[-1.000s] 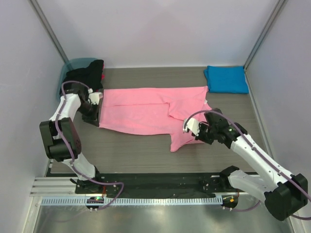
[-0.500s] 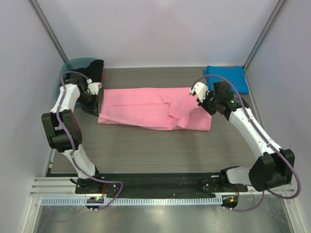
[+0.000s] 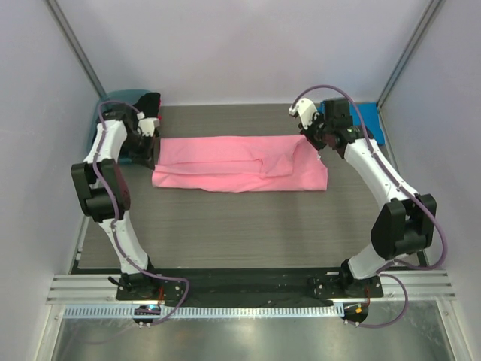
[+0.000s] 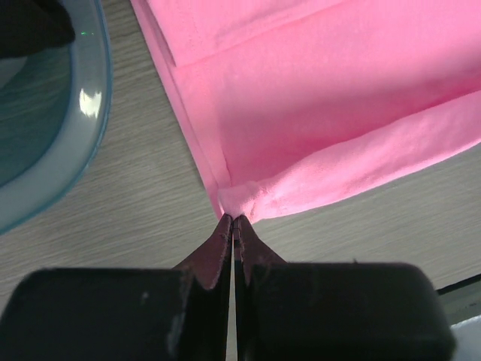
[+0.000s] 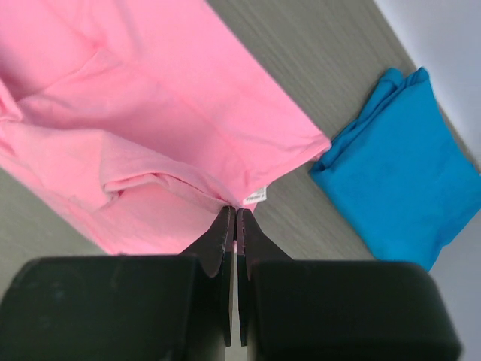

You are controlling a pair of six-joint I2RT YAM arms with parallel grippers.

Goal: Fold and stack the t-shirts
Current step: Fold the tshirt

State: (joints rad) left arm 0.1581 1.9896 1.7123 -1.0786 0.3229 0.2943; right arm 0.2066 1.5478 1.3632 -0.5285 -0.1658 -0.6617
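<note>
I keep my right gripper moving toward the back edge (image 5: 264, 75) and let go there, as the pink lower layer (image 5: 207, 98) lies flat ahead of the held edge.
The pink t-shirt (image 3: 225, 162) lies as a long band folded lengthwise across the middle of the table. At its left end my left gripper (image 3: 150, 147) is shut on a corner, where the jaws pinch pink cloth (image 4: 316, 113) at their tips (image 4: 233, 218). My right gripper (image 3: 314, 141) is shut on the back right edge of the shirt (image 5: 150, 98), tips (image 5: 235, 209) beside a small white label (image 5: 255, 197). The blue t-shirt (image 3: 373, 126) lies folded at the back right corner (image 5: 398, 180), partly behind the right arm.
A teal tub (image 3: 113, 100) stands in the back left corner (image 4: 68, 150), with black cloth (image 3: 150, 105) hanging over its rim just behind my left gripper. White walls close the table on three sides. Bare wood-grain table (image 3: 240, 226) lies between the shirt and the arm bases.
Both grippers carried the near edge of the pink t-shirt toward the back, folding it over itself into a narrower band. The right arm swung from near right to back right.
</note>
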